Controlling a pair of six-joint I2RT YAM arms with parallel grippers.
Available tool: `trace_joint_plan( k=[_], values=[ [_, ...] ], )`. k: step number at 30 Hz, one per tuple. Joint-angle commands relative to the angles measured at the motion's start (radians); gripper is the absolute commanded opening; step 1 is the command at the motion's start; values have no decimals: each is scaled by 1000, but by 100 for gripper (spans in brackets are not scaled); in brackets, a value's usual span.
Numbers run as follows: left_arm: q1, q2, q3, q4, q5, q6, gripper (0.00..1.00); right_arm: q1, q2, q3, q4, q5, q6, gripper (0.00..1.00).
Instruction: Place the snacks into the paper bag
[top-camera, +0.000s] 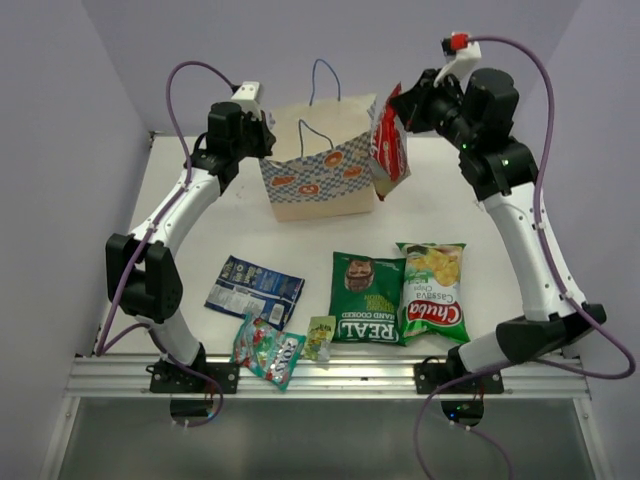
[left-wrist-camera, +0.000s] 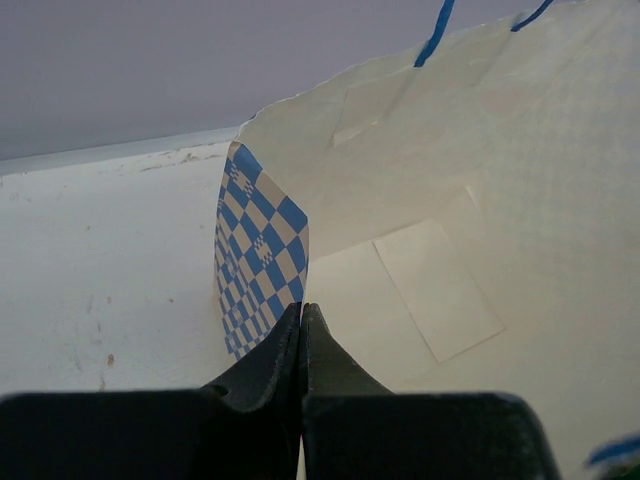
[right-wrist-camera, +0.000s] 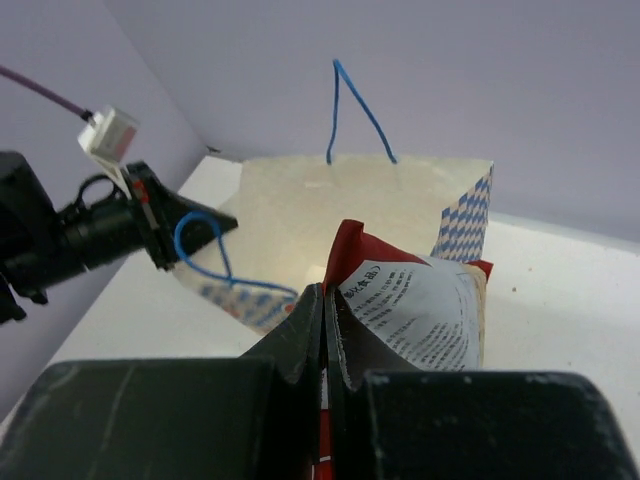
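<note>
My right gripper needs to lift the red-yellow packet, which hangs outside the paper bag's side, over the bag's rim and release it near my left gripper.
The tan paper bag with its blue-white checkered band stands upright and open at the back of the table. My left gripper is shut on the bag's left rim; in the left wrist view the jaws pinch the paper wall. My right gripper is shut on the top of the red-white packet, which hangs beside the bag's right edge. In the right wrist view the packet dangles beside the bag, not yet above its mouth. The other snacks lie on the table.
Near the front edge lie the dark blue packet, the candy packet, the tiny sachet, the dark green "REAL" bag and the green-white chip bag. A metal rail runs along the near edge.
</note>
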Motion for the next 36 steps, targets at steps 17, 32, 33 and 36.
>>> trace_joint_plan(
  k=[17, 32, 33, 36],
  values=[
    [-5, -58, 23, -25, 31, -2, 0, 34, 378, 666, 310, 75, 199, 0],
    [-12, -75, 6, -11, 52, -13, 0, 310, 438, 517, 409, 406, 9, 0],
    [-12, -79, 4, -11, 52, -13, 0, 317, 441, 517, 404, 408, 7, 0],
    [-12, -84, 4, -12, 52, -11, 0, 350, 430, 499, 386, 434, -17, 0]
  ],
)
